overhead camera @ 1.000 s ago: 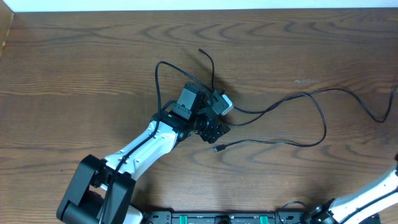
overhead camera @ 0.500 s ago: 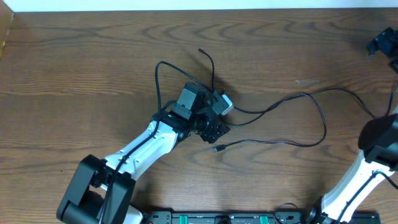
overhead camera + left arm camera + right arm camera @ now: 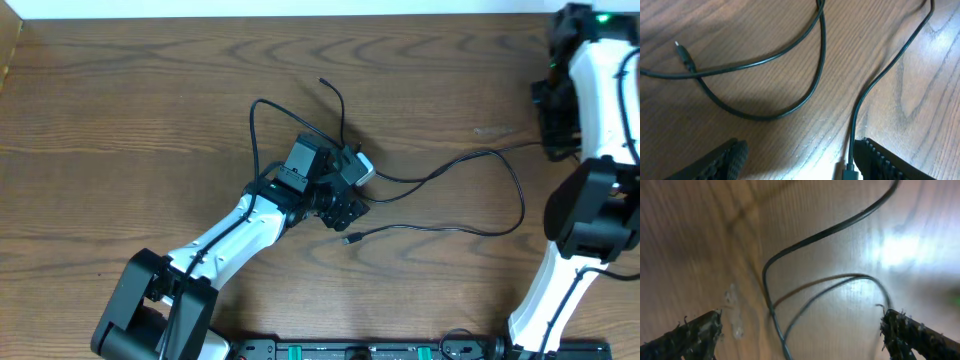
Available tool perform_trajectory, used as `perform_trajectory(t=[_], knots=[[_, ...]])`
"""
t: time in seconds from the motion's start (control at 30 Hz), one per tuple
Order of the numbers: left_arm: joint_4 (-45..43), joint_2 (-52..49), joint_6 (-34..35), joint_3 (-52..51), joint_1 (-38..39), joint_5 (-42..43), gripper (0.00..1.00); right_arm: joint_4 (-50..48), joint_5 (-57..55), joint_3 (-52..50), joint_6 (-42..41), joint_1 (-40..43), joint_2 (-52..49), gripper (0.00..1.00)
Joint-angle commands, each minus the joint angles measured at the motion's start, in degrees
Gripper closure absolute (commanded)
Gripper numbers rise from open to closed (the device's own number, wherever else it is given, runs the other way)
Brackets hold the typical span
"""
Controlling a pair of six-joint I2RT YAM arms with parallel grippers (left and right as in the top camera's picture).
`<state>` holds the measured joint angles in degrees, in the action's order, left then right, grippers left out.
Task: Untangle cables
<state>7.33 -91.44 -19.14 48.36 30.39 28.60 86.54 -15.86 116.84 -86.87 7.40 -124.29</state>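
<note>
The black cable (image 3: 812,241) arches up across the gap between my right gripper's open fingers. I keep moving toward that arch (image 3: 771,262) until they close around it.
Thin black cables (image 3: 470,165) lie tangled across the middle of the wooden table, looping from the left gripper out to the right. One small plug end (image 3: 350,240) lies loose below the tangle. My left gripper (image 3: 345,180) is open over the knot, next to a black plug (image 3: 362,166). In the left wrist view a cable with a plug (image 3: 852,170) runs between its open fingers (image 3: 800,162); another plug tip (image 3: 685,55) lies at the left. My right gripper (image 3: 555,95) is open above the cables' right end; its wrist view shows blurred cable loops (image 3: 790,280) between the fingers (image 3: 800,335).
The table's far edge meets a white wall (image 3: 300,8). The right arm (image 3: 585,200) stands along the right side and covers part of the cable there. The arms' base rail (image 3: 350,350) runs along the front edge.
The right arm has swung up from the bottom right corner to the table's far right, over the cables' right end. The left arm and the cables have not moved.
</note>
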Motion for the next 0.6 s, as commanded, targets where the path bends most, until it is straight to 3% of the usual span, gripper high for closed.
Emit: perform_trajectory(t=[0.0,0.57], knots=[[0.35,-0.33,-0.11,0.61,-0.09,0.35,0.27,-2.71,-5.51,-4.15,-6.75,-1.2,0.2,0.01],[0.35,-0.33,-0.11,0.61,-0.09,0.35,0.27,-11.98,-17.99,-18.78,-5.09,0.81,0.2,0.01]])
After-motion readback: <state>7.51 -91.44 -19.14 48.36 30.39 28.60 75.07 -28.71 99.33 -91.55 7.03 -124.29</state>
